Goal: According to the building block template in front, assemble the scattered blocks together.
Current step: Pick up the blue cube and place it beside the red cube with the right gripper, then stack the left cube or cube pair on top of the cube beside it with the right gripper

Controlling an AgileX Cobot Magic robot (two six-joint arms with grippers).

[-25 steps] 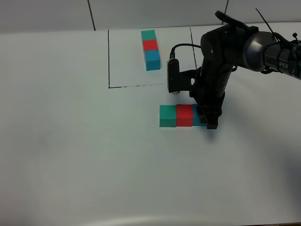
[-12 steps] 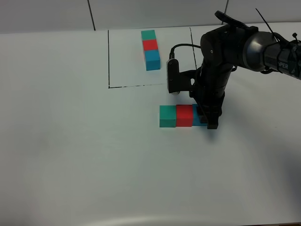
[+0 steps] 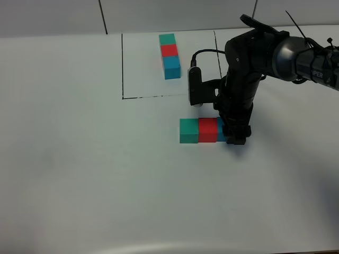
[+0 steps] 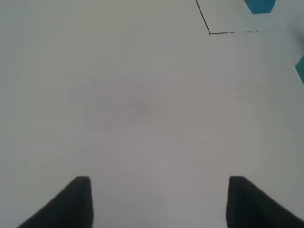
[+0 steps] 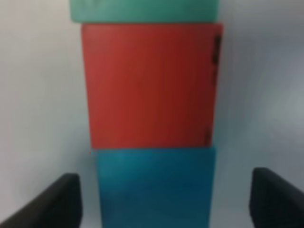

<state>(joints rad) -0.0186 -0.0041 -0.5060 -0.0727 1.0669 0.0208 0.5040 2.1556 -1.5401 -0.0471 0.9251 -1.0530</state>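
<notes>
My right gripper straddles the blue cube point(image 5: 156, 190) while the row lies crosswise to the template, so next I lift, take the red cube point(image 3: 207, 130) and turn the row.
The scattered blocks stand in one touching row: a teal-green cube point(image 3: 188, 130), a red cube point(image 3: 207, 130) and a blue cube point(image 3: 220, 132), the blue one mostly hidden behind my right gripper point(image 3: 235, 136). In the right wrist view the blue cube point(image 5: 154, 185) sits between the gripper's point(image 5: 164, 199) spread fingers without touching them, with the red cube point(image 5: 149, 85) and green cube point(image 5: 145, 10) beyond. The template point(image 3: 169, 54), a green, red and blue row, lies inside the black drawn rectangle point(image 3: 122, 63). My left gripper point(image 4: 159, 199) is open and empty over bare table.
The white table point(image 3: 79, 174) stretches to the left and front. The left wrist view shows the rectangle's corner point(image 4: 209, 32), the template's blue end point(image 4: 259, 4) and a teal edge point(image 4: 300, 69). The right arm's cable point(image 3: 204, 51) loops above the row.
My right gripper has shifted very slightly at the blue cube. The three cubes and the template have not moved.
</notes>
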